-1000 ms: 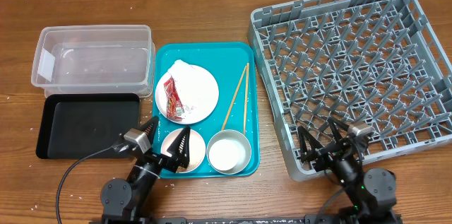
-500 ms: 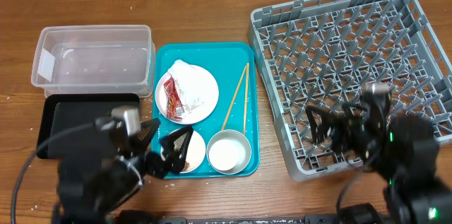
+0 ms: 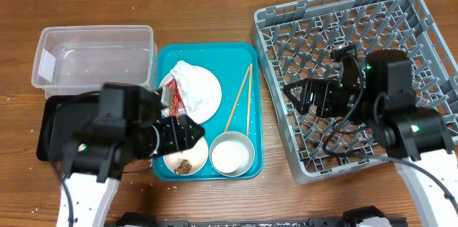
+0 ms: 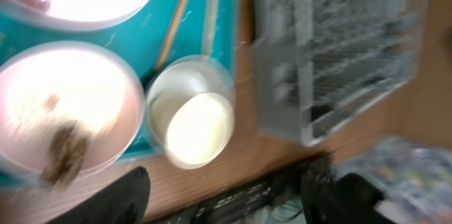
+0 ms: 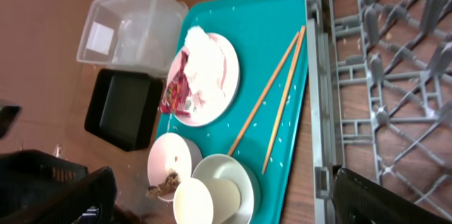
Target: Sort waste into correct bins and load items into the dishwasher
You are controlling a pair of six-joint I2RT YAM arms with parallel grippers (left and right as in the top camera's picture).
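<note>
The white cup leans in the greyish-white bowl (image 3: 244, 161) beside the robot's left gripper, so next the left gripper passes the cup (image 3: 226, 157) to the right gripper for the rack.
The pale plate (image 3: 204, 92) on the teal tray holds a red wrapper (image 3: 174, 99) and a crumpled white napkin (image 3: 187, 74); it also shows in the right wrist view (image 5: 220, 75). Wooden chopsticks (image 3: 240, 99) lie to its right. A pink bowl (image 3: 189, 160) with brown scraps and a greyish-white bowl (image 3: 232, 154) holding a white cup (image 5: 194, 201) sit at the tray's front. Pale crumbs (image 5: 284, 159) dot the tray. My left gripper (image 3: 182, 132) is open, above the pink bowl's left edge. My right gripper (image 3: 306, 97) is open and empty, above the grey rack (image 3: 401, 19).
The clear tub (image 3: 96, 59) stands at the back left, and the black tray (image 3: 54, 123) in front of it lies partly under my left arm. The teal tray (image 3: 247, 55) lies between the bins and the rack. Cables trail toward the table's front edge.
Both arms have risen from the table's front edge and moved inward. The left now hangs over the black tray and pink bowl, the right over the rack's left part.
</note>
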